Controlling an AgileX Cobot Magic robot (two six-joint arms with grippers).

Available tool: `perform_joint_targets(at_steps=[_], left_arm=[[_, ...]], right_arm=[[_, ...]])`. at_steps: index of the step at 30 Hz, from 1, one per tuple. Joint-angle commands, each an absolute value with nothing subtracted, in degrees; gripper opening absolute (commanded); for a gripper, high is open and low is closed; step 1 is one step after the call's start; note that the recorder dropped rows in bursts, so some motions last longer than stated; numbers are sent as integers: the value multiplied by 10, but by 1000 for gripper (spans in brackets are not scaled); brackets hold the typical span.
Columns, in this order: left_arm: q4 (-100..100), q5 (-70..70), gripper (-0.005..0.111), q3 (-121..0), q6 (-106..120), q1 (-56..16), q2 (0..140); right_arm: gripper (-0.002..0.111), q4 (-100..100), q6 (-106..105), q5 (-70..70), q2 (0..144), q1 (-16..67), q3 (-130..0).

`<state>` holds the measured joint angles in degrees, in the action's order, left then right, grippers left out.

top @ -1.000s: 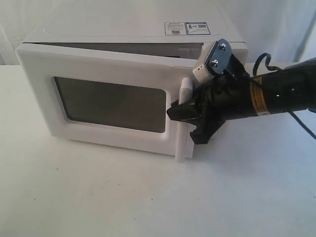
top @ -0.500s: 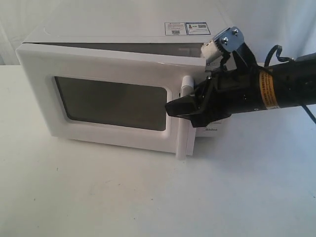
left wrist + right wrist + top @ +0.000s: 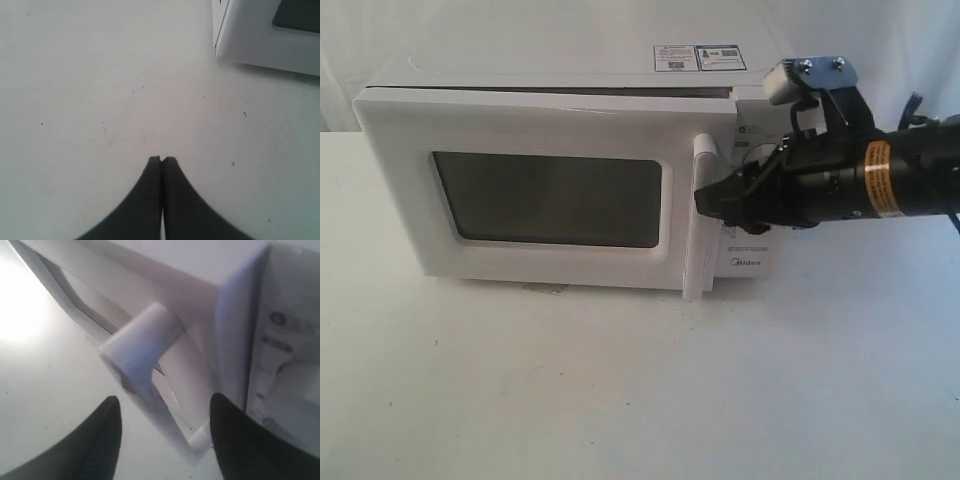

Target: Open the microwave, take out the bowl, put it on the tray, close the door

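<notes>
The dark gap above the door gets wider toward the door's handle. The door will swing freely sideways on the edge opposite its handle when I pull.
The white microwave stands on the white table, its door almost flush with the body, a thin dark gap along the top. The door's vertical white bar handle is at its right edge. My right gripper is open just right of the handle, by the control panel. In the right wrist view the handle lies ahead of the spread right gripper, untouched. My left gripper is shut and empty above bare table, near a lower corner of the microwave. The bowl and tray are out of view.
The control panel with its knobs sits right of the door, partly behind my right arm. White table stretches in front of the oven; a white backdrop stands behind.
The door has swung from ajar to almost flush with the body. My right gripper's jaws have spread off the handle and the arm has levelled out, shifting right.
</notes>
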<state>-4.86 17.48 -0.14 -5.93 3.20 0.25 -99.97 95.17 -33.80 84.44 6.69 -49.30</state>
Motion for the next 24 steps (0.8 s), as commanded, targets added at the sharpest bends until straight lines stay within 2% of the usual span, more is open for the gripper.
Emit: perform_joint_targets(at_steps=[1,4,6,11,14,21,24], left_arm=[[-51,175,0,0,-62,33,0],[-51,175,0,0,-62,33,0],[-51,175,0,0,-62,33,0],[-51,175,0,0,-62,33,0],[-51,175,0,0,-62,33,0],[-51,175,0,0,-62,33,0],[-51,175,0,0,-62,33,0]], right_arm=[[50,-999,959,-337,825,42,-451],[50,-999,959,-329,810,28,-431],[43,-999,959,-322,805,28,-428],[0,-999,943,-309,808,35,-429],[0,-986,925,-301,813,36,-442],[0,-975,887,-309,877,96,-530],[0,-999,887,-479,875,102,-530]])
